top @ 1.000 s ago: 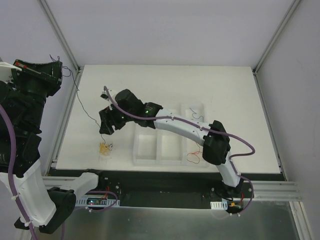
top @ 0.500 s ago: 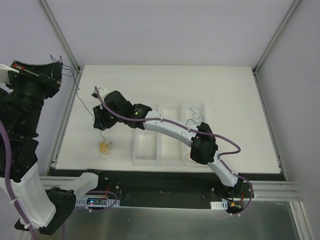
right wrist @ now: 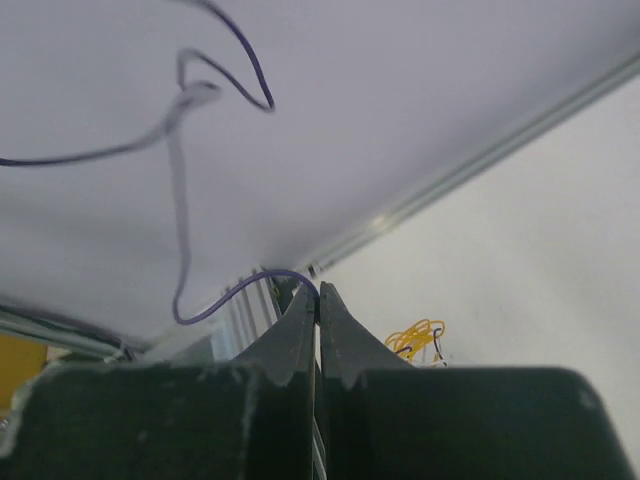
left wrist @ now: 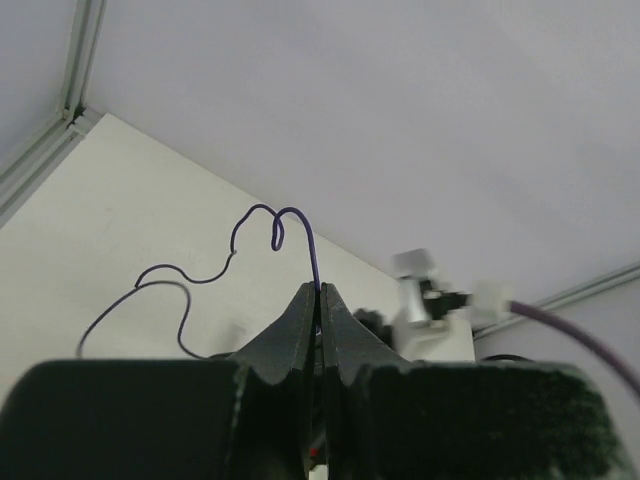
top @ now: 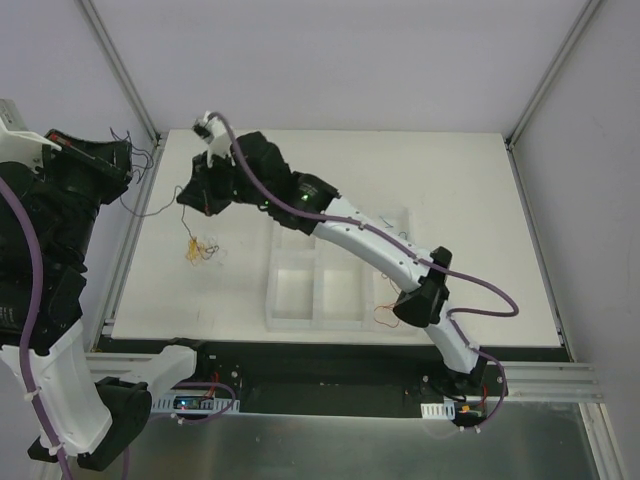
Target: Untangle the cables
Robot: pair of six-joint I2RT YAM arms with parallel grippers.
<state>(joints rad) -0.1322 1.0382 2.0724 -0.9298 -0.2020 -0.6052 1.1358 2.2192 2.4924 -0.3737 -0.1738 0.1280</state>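
Note:
The purple wire's hanging strand (top: 185,222) leads into the yellow tangle. The robot's left gripper should therefore move down to the tangle (top: 199,251) while its right gripper holds the wire.
The cables show as a small yellow tangle (top: 198,248) with dark strands, hanging just under my right gripper (top: 186,198) over the left part of the white table (top: 450,180). A thin purple wire (top: 150,208) sags between the two grippers. My right gripper (right wrist: 318,292) is shut on one end of that purple wire (right wrist: 225,300), with the yellow tangle (right wrist: 415,338) just beyond its jaws. My left gripper (top: 134,160), raised at the table's left edge, is shut on the other end. In the left wrist view the purple wire (left wrist: 275,225) curls up out of the left gripper (left wrist: 320,290).
A white tray (top: 292,300) with six compartments sits at the table's front middle, under the right arm. A red wire (top: 386,318) lies in its right compartment. A metal frame rail (top: 125,260) runs along the table's left edge.
The right gripper has shut on the purple wire and risen toward the far left. The yellow tangle has been lifted from the table's front left and moved farther back. The left gripper stays shut.

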